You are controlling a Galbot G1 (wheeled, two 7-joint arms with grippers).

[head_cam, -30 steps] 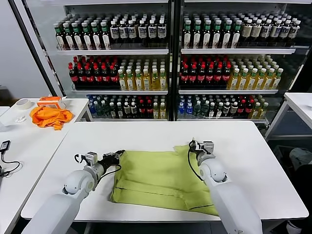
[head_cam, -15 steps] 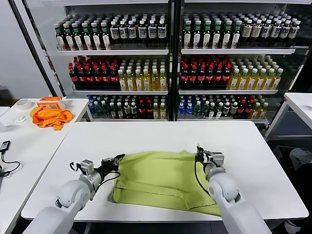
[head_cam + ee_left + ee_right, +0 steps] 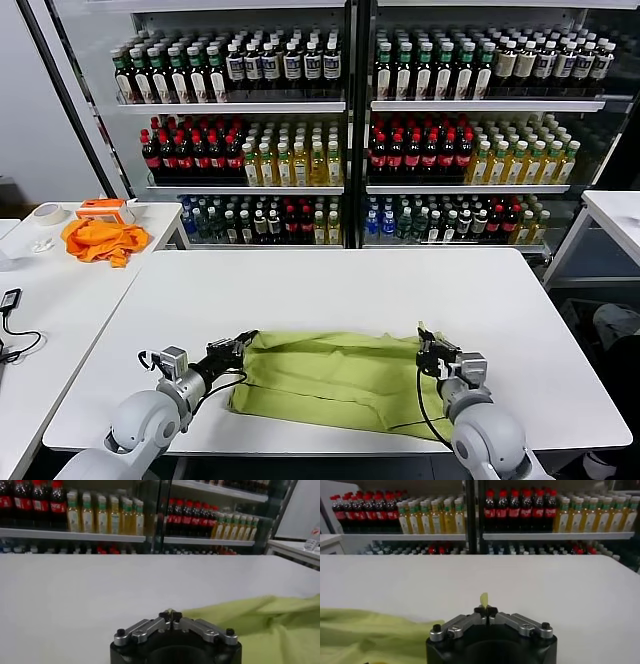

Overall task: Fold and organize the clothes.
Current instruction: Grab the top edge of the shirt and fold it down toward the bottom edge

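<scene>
The T-shirt's far edge (image 3: 335, 337) stretches straight across both grippers. My right gripper keeps bringing the T-shirt's gripped corner down until that edge rests on the layers (image 3: 398, 365) below.
The light yellow-green T-shirt (image 3: 335, 380) lies folded over on the white table (image 3: 330, 285) near its front edge. My left gripper (image 3: 237, 346) is shut on the shirt's far left corner, and my right gripper (image 3: 425, 350) is shut on its far right corner. In the left wrist view the closed gripper (image 3: 170, 615) pinches the fabric, and the shirt (image 3: 260, 620) spreads beside it. In the right wrist view a small tip of fabric sticks up from the closed gripper (image 3: 485, 611), with the shirt (image 3: 365, 632) off to one side.
A bright orange cloth (image 3: 100, 240), an orange box and a tape roll (image 3: 46, 212) sit on the side table at left. A glass-door drinks fridge (image 3: 350, 120) full of bottles stands behind the table. Another white table edge (image 3: 615, 215) is at right.
Both grippers have pulled the shirt's far edge toward the table's front, folding it over itself. The visible shirt is now a shorter strip.
</scene>
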